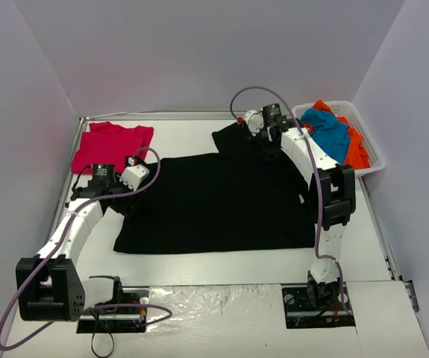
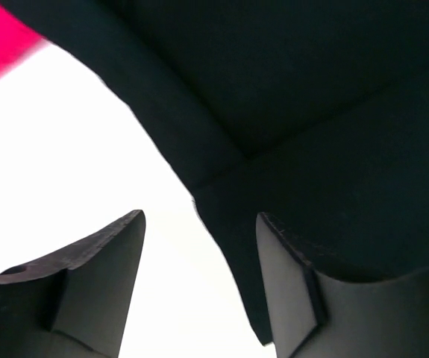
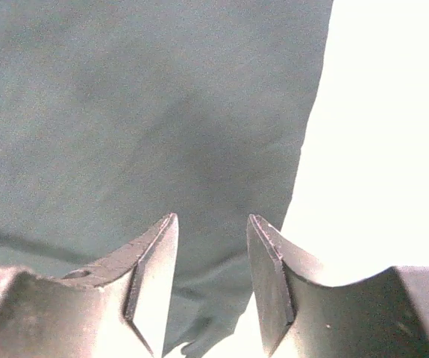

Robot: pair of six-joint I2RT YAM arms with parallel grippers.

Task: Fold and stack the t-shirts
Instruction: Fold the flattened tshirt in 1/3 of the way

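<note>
The corner of the black t-shirt's bottom hem lies over the red t-shirt (image 2: 31,24). My left gripper should go there, pinch the hem's corner (image 1: 130,159) and pull it clear before folding.
A large black t-shirt (image 1: 214,201) lies spread flat across the middle of the table. A crimson-red t-shirt (image 1: 111,145) lies folded at the far left. Blue (image 1: 326,130) and orange (image 1: 356,149) shirts sit in a white basket (image 1: 374,153) at the far right. My left gripper (image 1: 148,165) is open at the black shirt's bottom hem; its wrist view shows the hem's edge (image 2: 221,194) between the fingers (image 2: 117,253), over bare table. My right gripper (image 1: 268,145) is open over the shirt's far right sleeve, with dark cloth (image 3: 162,112) under the fingers (image 3: 162,261).
White walls enclose the table on three sides. The basket stands against the right wall. Bare white table (image 1: 184,130) lies between the red shirt and the black shirt's far right sleeve, and along the near edge (image 1: 214,265). Cables loop from both arms.
</note>
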